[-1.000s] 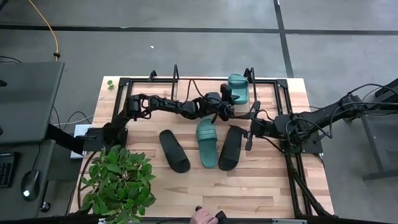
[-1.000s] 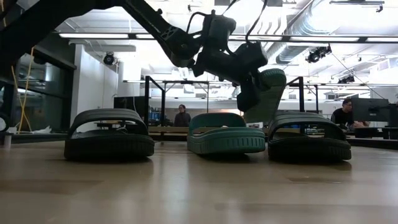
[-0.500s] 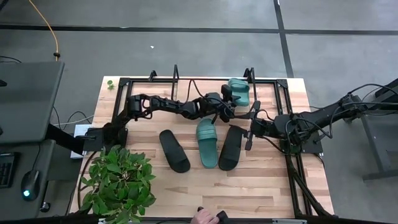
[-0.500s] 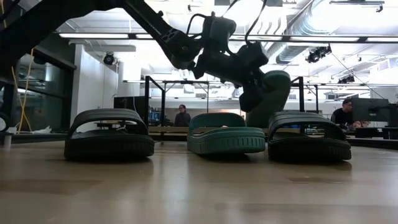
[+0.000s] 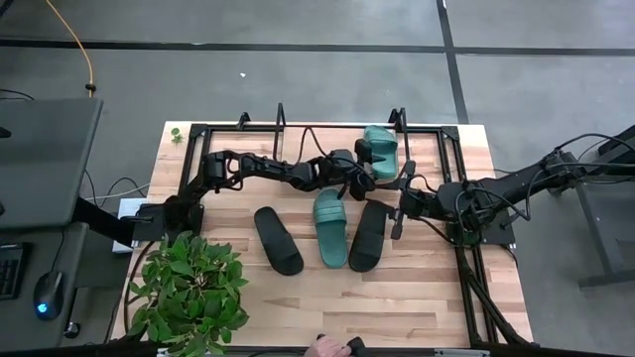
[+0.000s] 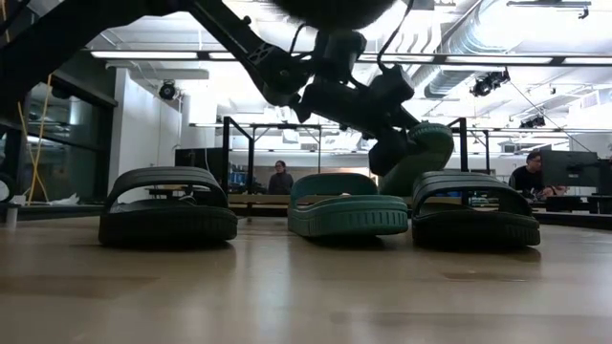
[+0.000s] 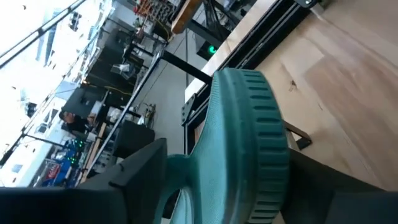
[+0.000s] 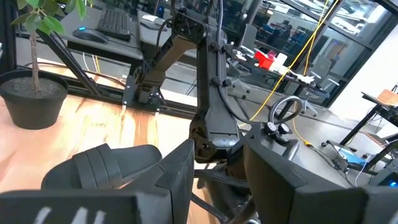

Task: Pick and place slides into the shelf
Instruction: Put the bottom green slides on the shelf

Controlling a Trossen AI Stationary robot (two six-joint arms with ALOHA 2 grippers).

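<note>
The teal slide (image 5: 380, 142) is tilted in my left gripper next to the shelf's end frame on my right gripper's side, so I should put it down there for my right gripper.
My left gripper (image 5: 365, 159) reaches to the far side of the table and is shut on a teal slide (image 5: 381, 145), by the shelf's right end frame (image 5: 399, 119). In the low view this slide (image 6: 421, 155) is tilted, and its lower end is hidden behind the slides on the table. A second teal slide (image 5: 331, 228) lies sole down mid-table between two black slides (image 5: 278, 240) (image 5: 369, 236). My right gripper (image 5: 397, 220) is open and empty, just right of the right black slide. My left gripper pinches the teal slide between its two fingers. One finger (image 7: 134, 174) is on the upper side by the strap (image 7: 180, 177), the other (image 7: 339, 193) on the underside of the sole. The ridged sole edge (image 7: 264, 143) stands between them. The slide is tilted on edge; whether it touches the shelf cannot be told.
The shelf's board (image 6: 251, 199) and black end frames (image 5: 281, 119) run along the far edge. A potted plant (image 5: 189, 293) stands at the near left corner. A person's hand (image 5: 325, 347) shows at the near edge. People sit in the room beyond (image 6: 280, 178).
My left gripper has gone down a little toward the shelf with the teal slide and has tipped, so the slide hangs lower and more tilted than before. The slides on the table and my right gripper have kept still.
</note>
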